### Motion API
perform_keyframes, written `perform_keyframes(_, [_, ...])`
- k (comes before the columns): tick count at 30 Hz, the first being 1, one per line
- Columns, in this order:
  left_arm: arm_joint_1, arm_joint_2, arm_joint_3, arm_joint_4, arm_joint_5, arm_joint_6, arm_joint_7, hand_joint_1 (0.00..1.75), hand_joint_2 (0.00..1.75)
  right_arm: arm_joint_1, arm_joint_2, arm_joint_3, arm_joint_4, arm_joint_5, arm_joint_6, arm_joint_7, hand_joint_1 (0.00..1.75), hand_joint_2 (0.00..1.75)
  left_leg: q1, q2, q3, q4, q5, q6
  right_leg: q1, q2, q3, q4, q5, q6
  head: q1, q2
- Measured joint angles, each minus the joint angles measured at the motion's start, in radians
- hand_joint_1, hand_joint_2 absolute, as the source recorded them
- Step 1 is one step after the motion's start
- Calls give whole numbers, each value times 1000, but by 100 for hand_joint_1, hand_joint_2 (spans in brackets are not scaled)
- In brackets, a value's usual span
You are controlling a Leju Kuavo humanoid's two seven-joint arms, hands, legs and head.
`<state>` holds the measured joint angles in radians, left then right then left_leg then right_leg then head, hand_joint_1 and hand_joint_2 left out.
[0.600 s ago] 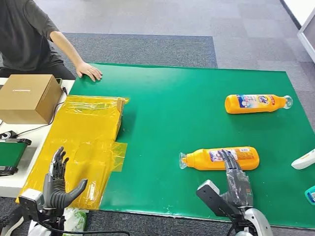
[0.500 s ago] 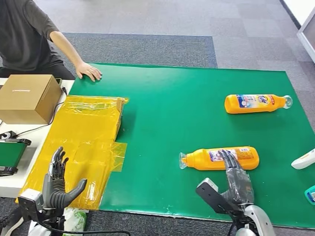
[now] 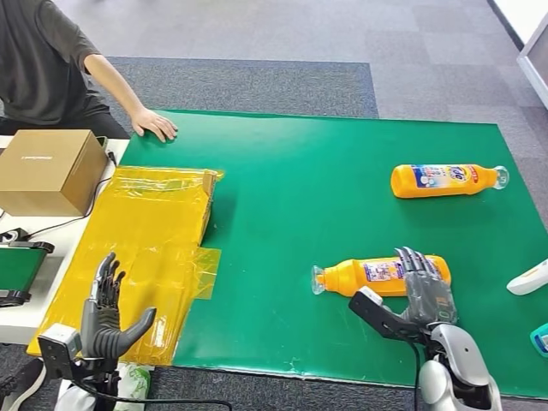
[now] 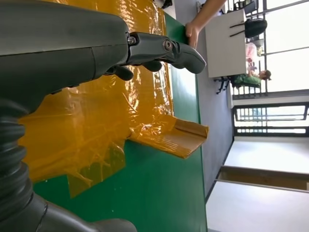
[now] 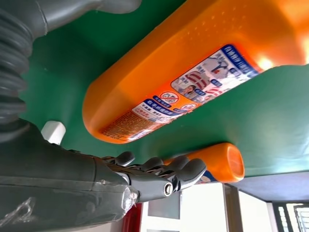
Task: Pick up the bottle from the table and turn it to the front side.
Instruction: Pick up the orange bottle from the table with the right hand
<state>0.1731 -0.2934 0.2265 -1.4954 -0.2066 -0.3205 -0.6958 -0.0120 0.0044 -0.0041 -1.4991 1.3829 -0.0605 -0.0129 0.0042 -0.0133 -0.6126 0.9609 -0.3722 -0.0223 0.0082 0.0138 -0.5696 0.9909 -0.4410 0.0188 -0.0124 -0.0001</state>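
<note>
My gripper will turn the orange bottle [image 3: 352, 276], and the bottle's front label should come into view from the hidden bottom side, since small print and drawings fill the label [image 3: 383, 271] facing up.
An orange bottle [image 3: 362, 276] lies on its side on the green mat [image 3: 291, 197], clear cap toward the left, its label [image 5: 204, 82] showing. My right hand [image 3: 423, 295] hovers at the bottle's base end with its fingers [image 3: 417, 261] spread over the body and its thumb [image 3: 375, 310] stretched out on the near side. In the right wrist view the bottle [image 5: 175, 82] lies between thumb and fingers with gaps on both sides. A second orange bottle [image 3: 446, 180] lies farther back right. My left hand [image 3: 104, 317] is raised and open at the near left, holding nothing.
A box wrapped in yellow plastic [image 3: 155, 231] covers the mat's left side, with a cardboard box [image 3: 51, 167] beyond it. A person's hand [image 3: 155, 124] rests on the far left corner. A white object [image 3: 528, 278] and a teal one [image 3: 540, 338] lie at the right edge.
My right hand has moved forward and to the right, so its fingers now reach over the near bottle's base end. The left hand has barely shifted. The bottles have not moved.
</note>
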Motion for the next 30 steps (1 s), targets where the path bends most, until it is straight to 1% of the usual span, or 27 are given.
perform_keyframes(3, [-6, 7, -12, 10, 8, 8, 0, 0, 175, -43, -17, 0, 54, 31, 26, 7, 0, 175, 0, 0, 0, 0, 0, 0, 0, 0, 0, 0, 0, 0, 0, 0])
perform_keyframes(7, [-27, 25, -41, 34, 29, 21, 0, 0, 175, -135, -58, 5, 194, 53, 99, 1, 0, 175, 0, 0, 0, 0, 1, 1, 0, 0, 1, 0, 1, 1, 0, 0])
perform_keyframes(11, [-41, 45, -66, 54, 51, 37, 0, 0, 175, -223, -105, 21, 334, 52, 129, -32, 175, 175, 0, 0, 2, 1, 1, 2, 0, 0, 2, 0, 1, 2, 0, 0])
perform_keyframes(14, [-46, 58, -77, 63, 61, 45, 0, 0, 175, -261, -133, 35, 402, 43, 132, -56, 175, 175, 0, 0, 3, 1, 1, 2, 0, 0, 4, -1, 1, 2, 0, 0])
perform_keyframes(17, [-48, 68, -84, 70, 69, 54, 0, 0, 175, -275, -153, 50, 430, 29, 119, -67, 175, 175, 0, 0, 5, 2, 1, 4, 0, -1, 6, -1, 1, 3, 0, 0])
perform_keyframes(20, [-46, 74, -87, 74, 72, 61, 0, 0, 175, -256, -161, 63, 411, -14, 80, -78, 175, 175, 0, -1, 6, 2, 0, 4, 0, -1, 8, -1, 1, 3, 0, 0])
perform_keyframes(22, [-42, 74, -86, 75, 72, 51, 0, 0, 175, -213, -158, 74, 353, -57, 49, -90, 175, 175, -1, -1, 6, 2, 0, 4, 0, -2, 9, -1, 1, 4, 0, 0])
perform_keyframes(24, [-34, 72, -82, 77, 79, 11, 0, 0, 175, -155, -136, 90, 266, -98, 25, -100, 175, 175, -1, -2, 5, 2, 0, 4, 0, -1, 9, -1, 1, 3, 0, 0])
perform_keyframes(26, [-32, 67, -77, 82, 92, -67, 0, 0, 175, -108, -94, 121, 178, -138, 0, -110, 175, 175, -1, -1, 5, 1, 0, 3, 0, 0, 7, -1, 1, 2, 0, 0])
perform_keyframes(28, [-33, 59, -74, 92, 101, -148, 0, 0, 175, -86, -49, 163, 109, -175, -21, -119, 175, 175, -1, 0, 4, 1, 0, 2, 0, 0, 5, -1, 1, 2, 0, 0])
perform_keyframes(30, [-33, 57, -77, 104, 109, -217, 0, 0, 175, -84, -11, 206, 70, -206, -34, -137, 175, 175, 0, 0, 4, 1, 0, 2, 1, 0, 5, -1, 0, 1, 0, 0])
